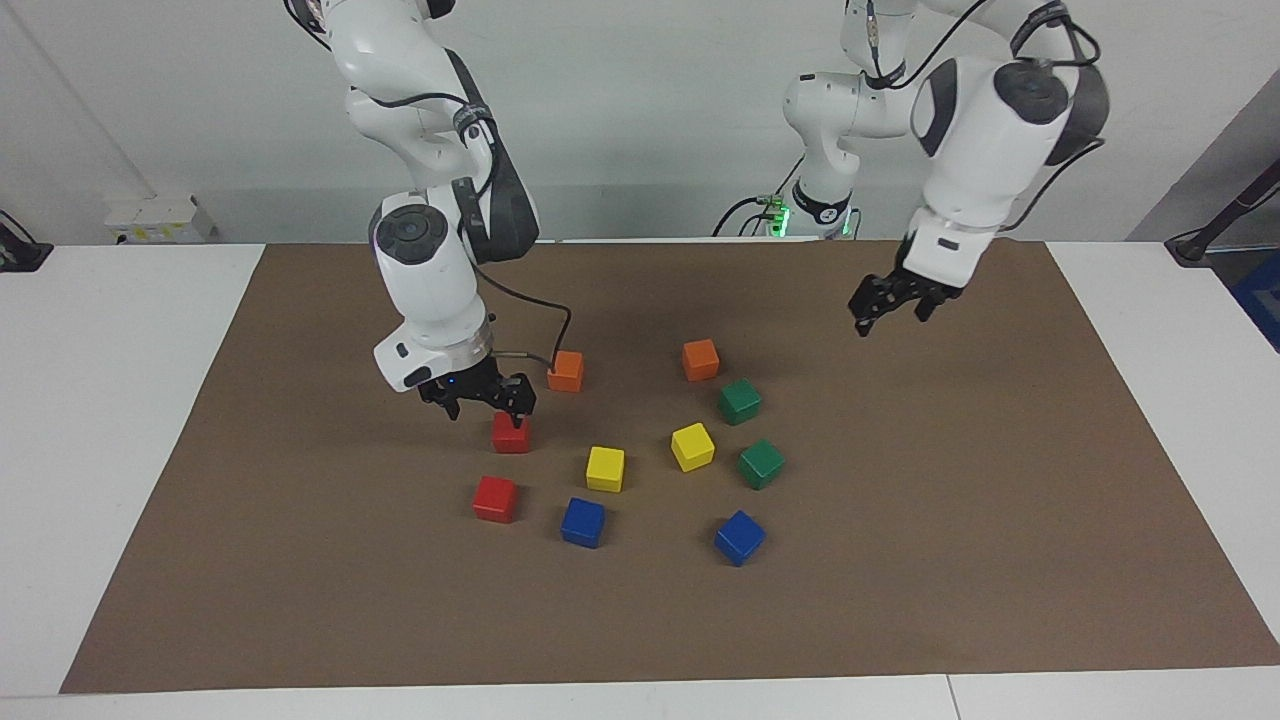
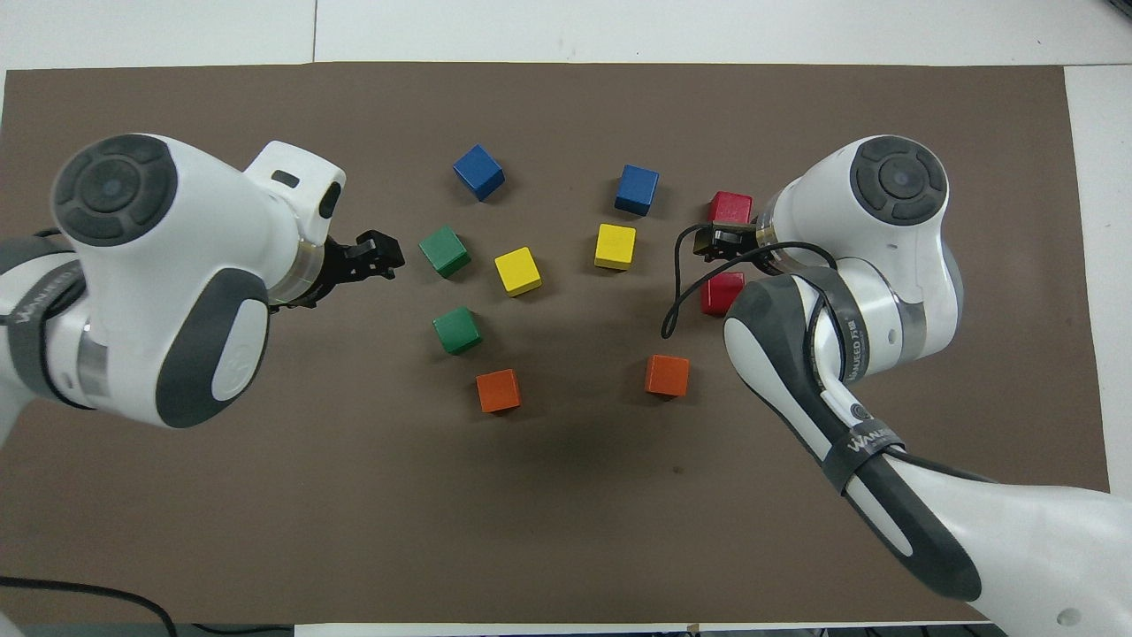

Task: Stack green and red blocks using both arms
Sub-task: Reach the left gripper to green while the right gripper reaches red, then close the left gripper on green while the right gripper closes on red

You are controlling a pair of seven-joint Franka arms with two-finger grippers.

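Note:
I should lower my left gripper next toward the nearer green block (image 2: 457, 330), as it lies clear of the orange and yellow cubes, with my fingers open until they are on both sides of the block.
Two red blocks lie toward the right arm's end of the brown mat: one (image 1: 511, 433) (image 2: 722, 292) nearer to the robots, the other (image 1: 495, 498) (image 2: 730, 208) farther. Two green blocks (image 1: 740, 400) (image 1: 761, 463) lie toward the left arm's end and also show in the overhead view (image 2: 457, 330) (image 2: 444, 251). My right gripper (image 1: 487, 408) (image 2: 715, 239) is open and hangs above the red blocks, with both fingertips clear of them. My left gripper (image 1: 888, 312) (image 2: 382, 255) is open and empty, raised over bare mat beside the green blocks.
Two orange cubes (image 1: 565, 371) (image 1: 700, 360) lie nearest the robots. Two yellow cubes (image 1: 605, 468) (image 1: 692, 446) lie in the middle of the group, and two blue cubes (image 1: 583, 522) (image 1: 739, 537) lie farthest. The brown mat (image 1: 950, 560) covers the white table.

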